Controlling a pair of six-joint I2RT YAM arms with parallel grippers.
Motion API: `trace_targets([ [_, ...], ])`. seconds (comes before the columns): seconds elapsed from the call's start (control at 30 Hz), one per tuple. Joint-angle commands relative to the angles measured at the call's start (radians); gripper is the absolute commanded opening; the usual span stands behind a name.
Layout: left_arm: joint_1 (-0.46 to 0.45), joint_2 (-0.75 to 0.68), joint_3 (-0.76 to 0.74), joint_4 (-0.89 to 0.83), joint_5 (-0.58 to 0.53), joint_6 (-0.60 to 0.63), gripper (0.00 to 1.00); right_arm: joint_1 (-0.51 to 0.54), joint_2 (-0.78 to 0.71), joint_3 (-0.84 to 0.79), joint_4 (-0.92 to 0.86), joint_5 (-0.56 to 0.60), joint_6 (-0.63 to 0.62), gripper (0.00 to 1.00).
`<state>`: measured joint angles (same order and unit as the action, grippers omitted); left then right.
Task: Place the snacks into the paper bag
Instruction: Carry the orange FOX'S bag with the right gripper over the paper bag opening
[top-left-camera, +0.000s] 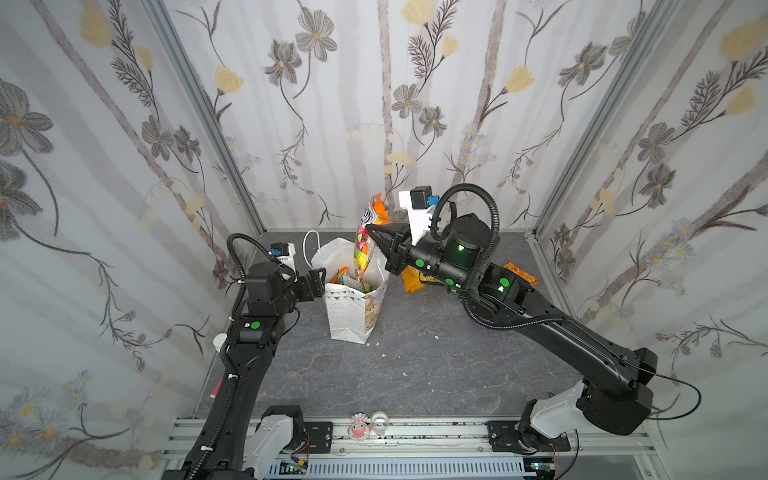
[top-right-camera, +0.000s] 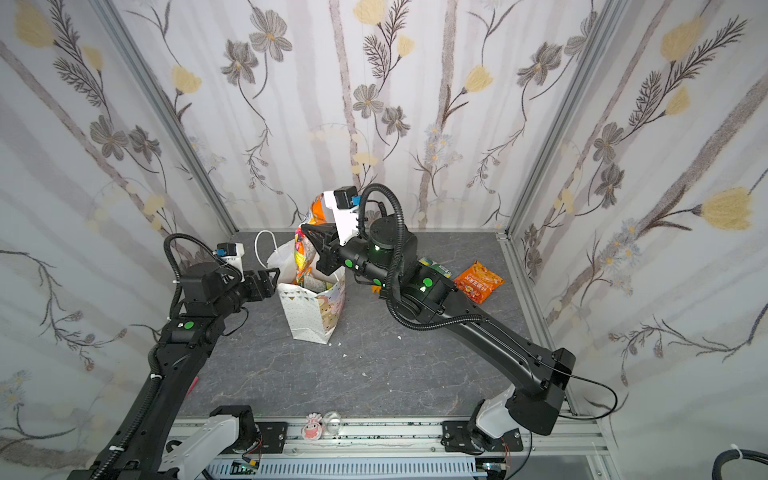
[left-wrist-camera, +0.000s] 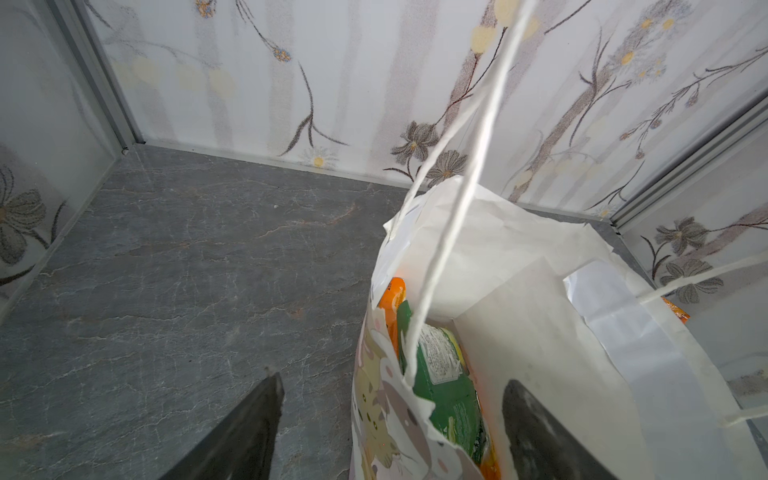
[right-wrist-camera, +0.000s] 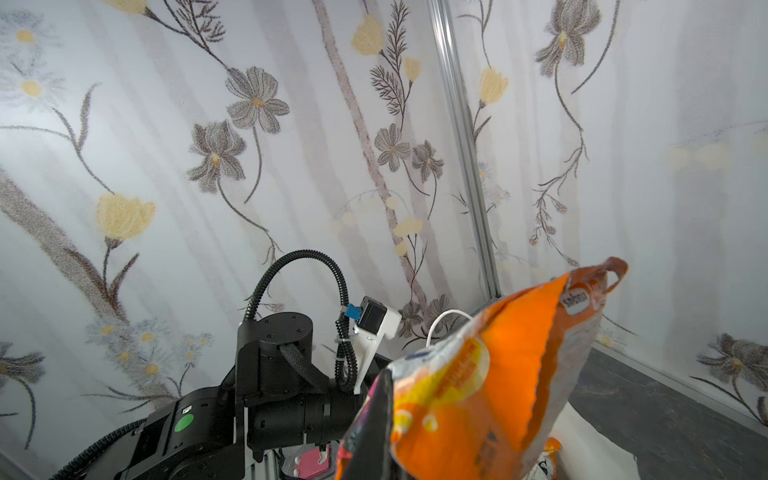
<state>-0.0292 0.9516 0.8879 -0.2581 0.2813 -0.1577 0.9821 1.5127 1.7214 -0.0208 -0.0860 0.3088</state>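
Observation:
I can see the tall orange packet's lower end (top-left-camera: 361, 270) still hanging above the paper bag's opening, so I should keep lowering my right gripper until its fingers reach the bag's rim (top-left-camera: 385, 279), then let go.
The white paper bag (top-left-camera: 348, 311) (top-right-camera: 308, 312) stands open at the middle back of the table. A green packet (left-wrist-camera: 451, 399) and an orange one (left-wrist-camera: 395, 297) lie inside it. My right gripper (top-left-camera: 371, 231) (top-right-camera: 306, 229) is shut on a tall orange snack packet (top-left-camera: 365, 245) (top-right-camera: 303, 253) (right-wrist-camera: 498, 365), which hangs upright over the bag's mouth with its lower end still above the opening. My left gripper (top-left-camera: 318, 281) (left-wrist-camera: 390, 403) is open astride the bag's printed wall, with one finger (left-wrist-camera: 262, 419) outside and one finger (left-wrist-camera: 532, 419) inside.
An orange chip bag (top-right-camera: 478, 282) and a green packet (top-right-camera: 436, 266) lie behind my right arm, with a yellow-orange packet (top-left-camera: 411, 281) under its wrist. The bag's cord handle (left-wrist-camera: 461, 183) rises past the left wrist camera. A pink figurine (top-left-camera: 359, 429) and a clear cup (top-left-camera: 379, 422) sit on the front rail.

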Motion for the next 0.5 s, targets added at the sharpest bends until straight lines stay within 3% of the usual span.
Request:
trace_targets([
  [0.0, -0.001, 0.001, 0.000, 0.010, -0.006, 0.006, 0.83, 0.005, 0.038, 0.052, -0.002, -0.017, -0.019, 0.00],
  [0.47, -0.001, 0.000, -0.001, 0.008, -0.017, 0.012, 0.83, -0.007, 0.337, 0.333, -0.246, -0.019, -0.109, 0.00],
])
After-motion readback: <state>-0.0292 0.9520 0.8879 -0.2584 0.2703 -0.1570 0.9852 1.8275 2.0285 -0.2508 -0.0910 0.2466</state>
